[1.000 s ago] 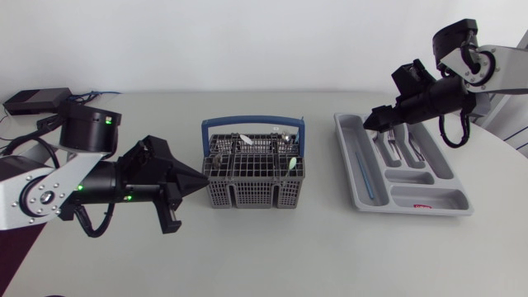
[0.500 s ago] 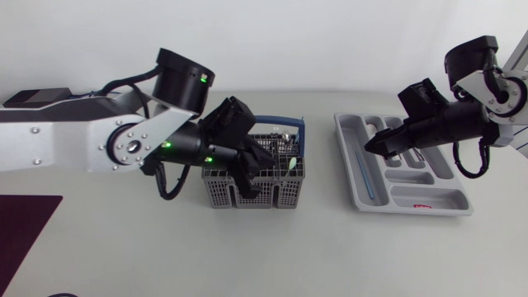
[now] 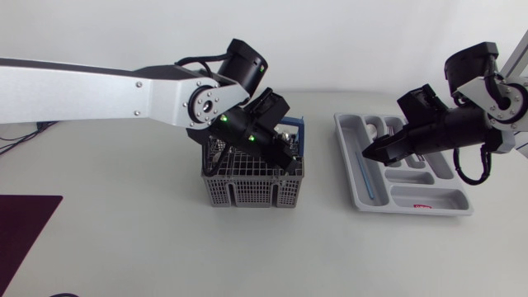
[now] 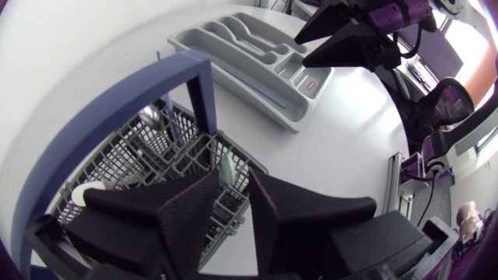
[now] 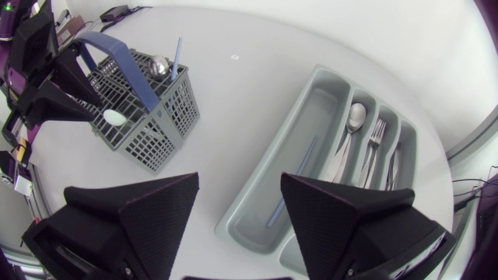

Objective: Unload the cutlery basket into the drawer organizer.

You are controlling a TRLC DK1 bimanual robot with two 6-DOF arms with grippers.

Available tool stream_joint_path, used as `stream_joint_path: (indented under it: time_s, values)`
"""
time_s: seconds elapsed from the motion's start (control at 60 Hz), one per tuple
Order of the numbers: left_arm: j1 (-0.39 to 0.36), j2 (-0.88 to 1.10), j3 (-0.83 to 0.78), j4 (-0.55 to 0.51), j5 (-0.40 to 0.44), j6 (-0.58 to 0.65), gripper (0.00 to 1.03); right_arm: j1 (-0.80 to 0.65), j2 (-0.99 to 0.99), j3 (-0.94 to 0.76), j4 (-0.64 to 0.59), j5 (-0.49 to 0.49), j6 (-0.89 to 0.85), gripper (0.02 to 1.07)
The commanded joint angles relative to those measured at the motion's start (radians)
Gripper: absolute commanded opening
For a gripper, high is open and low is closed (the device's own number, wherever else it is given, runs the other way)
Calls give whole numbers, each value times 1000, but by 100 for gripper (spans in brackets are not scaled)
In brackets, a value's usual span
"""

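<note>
I expect to find a narrow handle hidden below when I lift the utensil, because the pale utensil's end [image 4: 226, 168] is wide and round above its cell [image 4: 226, 188].
The grey cutlery basket [image 3: 247, 194] with a blue handle [image 4: 117, 117] stands mid-table. My left gripper [image 3: 285, 157] hangs over its right end, fingers a little apart and open, gripping nothing. Just ahead of the fingertips a pale handle [image 4: 226, 166] stands in a cell. The basket also holds a spoon [image 5: 158, 66] and a blue straw [image 5: 175, 58]. The grey organizer [image 3: 429, 210] lies to the right with a blue straw [image 5: 292, 183], a spoon [image 5: 354, 117] and a fork [image 5: 377, 136] in it. My right gripper [image 3: 371, 154] hovers over its left compartments, open and empty.
A dark mat [image 3: 25, 223] lies at the table's front left corner. Bare white tabletop separates the basket from the organizer and runs along the front edge.
My left arm has swung from beside the basket's left side to above its right end, and its fingers have parted slightly. My right gripper has drifted lower over the organizer and opened a bit wider.
</note>
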Motion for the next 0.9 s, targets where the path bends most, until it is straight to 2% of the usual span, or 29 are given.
stream_joint_path:
  time_s: [0.0,0.383,0.833,0.883]
  values:
    - [-15,40,49,-28,-2,-43,46,7,2,-36,-17,-6,-2,80]
    - [-47,55,49,-35,-96,-65,45,13,0,-59,-14,-9,-5,80]
    - [-79,72,-23,84,-171,-120,41,13,-7,-95,2,-21,-10,80]
    - [-82,72,-26,86,-174,-121,36,13,-11,-95,3,-20,-10,80]
